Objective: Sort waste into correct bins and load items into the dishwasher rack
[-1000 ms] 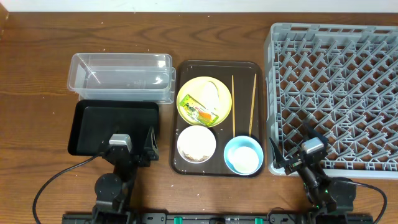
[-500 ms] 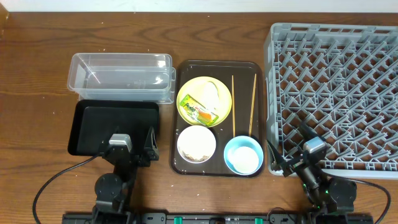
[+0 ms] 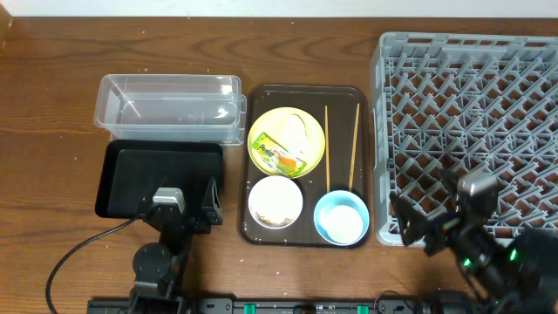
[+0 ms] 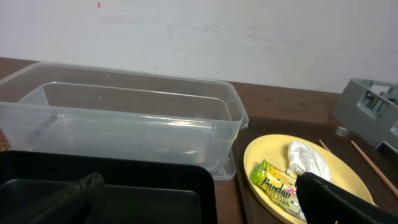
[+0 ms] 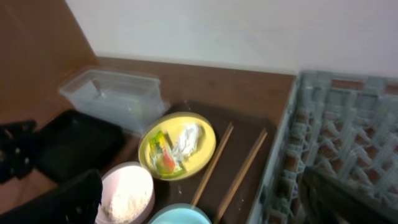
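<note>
The white cup [image 3: 344, 224] stands in the light blue bowl, so next my left gripper takes it out and passes it to my right gripper for the grey rack [image 3: 462, 144].
On the dark brown serving tray [image 3: 307, 96] a yellow plate [image 3: 261, 131] holds the green-and-orange wrapper [image 3: 281, 157] and crumpled white paper [image 3: 296, 129]. A white bowl [image 3: 275, 202] holds whitish food scraps, next to a light blue bowl [image 3: 341, 218] with a white cup in it. Two chopsticks [image 3: 327, 148] lie beside the plate. The clear tub [image 3: 170, 106] and the black tray-bin [image 3: 157, 174] stand to the left, the grey rack [image 3: 471, 105] to the right. My left gripper [image 4: 199, 208] is open over the black bin's near edge. My right gripper [image 5: 205, 208] is open and empty, above the rack's front left corner.
The tub [image 4: 124, 118] and bin [image 4: 143, 186] are empty. The rack [image 5: 348, 137] holds nothing that I can see. A white wall runs along the table's far edge. Bare wooden table lies left of the bins and in front of the tray.
My right arm has lifted and swung right, over the rack's front edge. The left arm and all objects have stayed put.
</note>
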